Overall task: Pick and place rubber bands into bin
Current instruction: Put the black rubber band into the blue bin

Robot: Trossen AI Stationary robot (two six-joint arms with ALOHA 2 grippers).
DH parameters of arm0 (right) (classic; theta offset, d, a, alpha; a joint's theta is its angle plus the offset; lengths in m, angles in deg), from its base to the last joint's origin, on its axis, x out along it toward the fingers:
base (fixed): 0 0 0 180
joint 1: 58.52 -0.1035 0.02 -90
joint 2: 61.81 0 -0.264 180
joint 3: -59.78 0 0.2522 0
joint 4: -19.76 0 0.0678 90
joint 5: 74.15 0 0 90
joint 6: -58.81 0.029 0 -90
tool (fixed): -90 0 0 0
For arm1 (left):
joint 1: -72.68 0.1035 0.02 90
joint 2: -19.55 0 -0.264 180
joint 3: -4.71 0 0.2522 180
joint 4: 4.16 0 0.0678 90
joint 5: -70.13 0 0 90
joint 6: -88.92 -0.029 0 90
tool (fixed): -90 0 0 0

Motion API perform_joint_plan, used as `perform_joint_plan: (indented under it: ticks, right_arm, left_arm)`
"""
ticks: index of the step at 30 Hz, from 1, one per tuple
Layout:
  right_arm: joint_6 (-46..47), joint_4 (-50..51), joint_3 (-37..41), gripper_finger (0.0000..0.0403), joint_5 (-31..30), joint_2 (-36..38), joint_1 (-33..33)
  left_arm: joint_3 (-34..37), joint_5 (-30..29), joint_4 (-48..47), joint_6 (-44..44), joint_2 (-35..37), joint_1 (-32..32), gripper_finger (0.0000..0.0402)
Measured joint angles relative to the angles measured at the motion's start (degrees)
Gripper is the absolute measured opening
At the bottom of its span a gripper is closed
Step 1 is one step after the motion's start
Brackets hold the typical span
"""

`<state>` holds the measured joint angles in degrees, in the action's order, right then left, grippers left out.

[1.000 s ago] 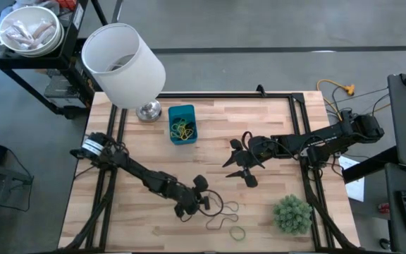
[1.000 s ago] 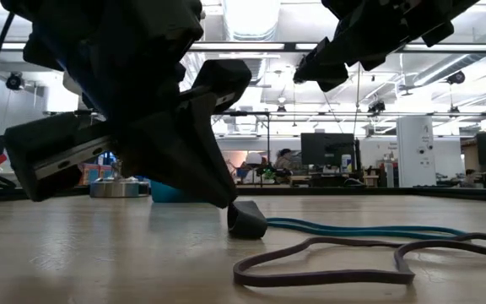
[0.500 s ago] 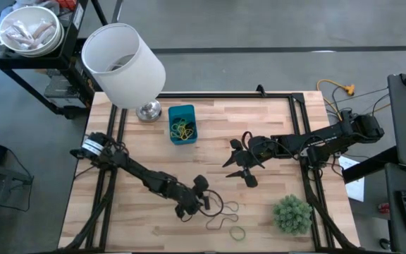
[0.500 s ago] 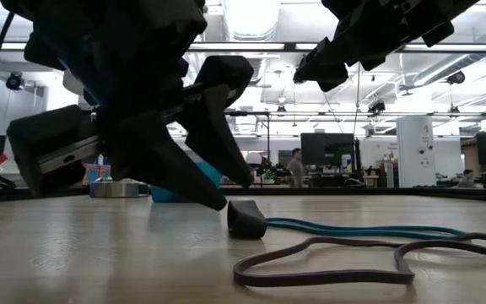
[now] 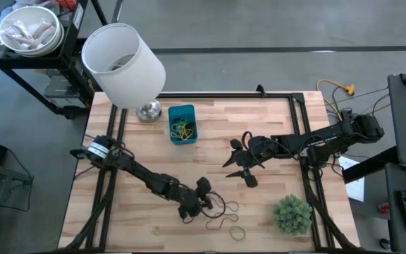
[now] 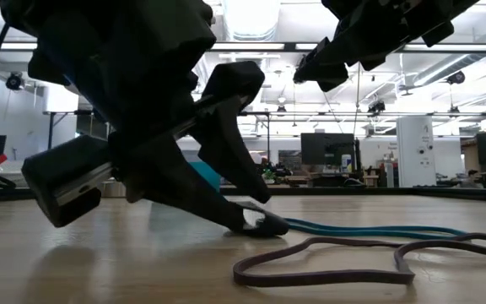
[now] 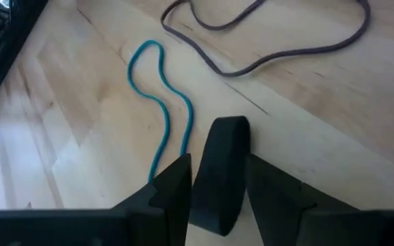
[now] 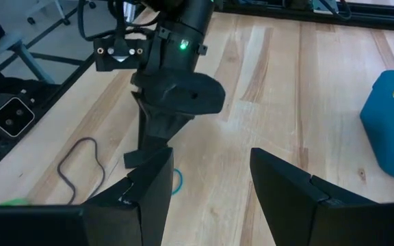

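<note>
My gripper will carry the black rubber band [image 7: 220, 179] to the bin, and it will stay a springy, arched loop because it stands on its wide edge [image 7: 232, 126] by itself.
My left gripper [image 5: 204, 204] is low over the table's near middle and open. A short, thick black rubber band [image 7: 219, 171] stands on edge on the wood between its two fingers [image 7: 173, 188]. Beyond the black one, a teal rubber band [image 7: 159, 102] and a dark brown one [image 7: 265, 41] lie flat. A green band [image 5: 238, 232] lies nearer the front edge. The blue bin [image 5: 182, 123], with yellow bands inside, stands at the far middle left. My right gripper [image 5: 240, 164] hangs open above the middle right. My left gripper comes slanting down from the table's left, one finger on each side of the black band [image 6: 258, 223], which rests on the wood. I cannot tell whether the fingers touch it.
A lamp with a big white shade [image 5: 123, 63] and metal base [image 5: 149, 111] stands at the far left corner. A bushy green plant [image 5: 292, 214] stands near the right front. Black frame rails [image 5: 307, 141] run along the table's sides.
My left gripper has opened and moved a little toward the near right, tipping lower. Its fingertips, which were just left of the black band, now straddle it. The other bands have not moved.
</note>
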<state>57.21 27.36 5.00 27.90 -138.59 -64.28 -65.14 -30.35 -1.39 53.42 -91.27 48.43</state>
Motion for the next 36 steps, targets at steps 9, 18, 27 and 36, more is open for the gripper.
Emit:
perform_joint_plan:
  ticks: [9, 18, 27, 36]
  right_arm:
    - [0.0, 0.0, 0.0, 0.0187, 0.0, 0.0, 0.0]
    - [0.1, 0.0, 0.0, 0.0187, 0.0, 0.0, 0.0]
    - [0.0, 0.0, 0.0, 0.0187, 0.0, -0.1, 0.0]
    - [0.0, 0.0, 0.0, 0.0187, 0.0, -0.1, 0.0]
  left_arm:
    - [0.1, -3.6, 0.0, 1.8, 0.0, 0.6, 0.0117]
    - [0.1, -4.0, -0.1, 2.2, 0.0, 1.0, 0.0013]
    - [0.1, -11.8, -2.7, 2.2, 1.6, 0.5, 0.0001]
    - [1.4, -35.8, -10.0, 8.9, 6.3, -0.6, 0.0]
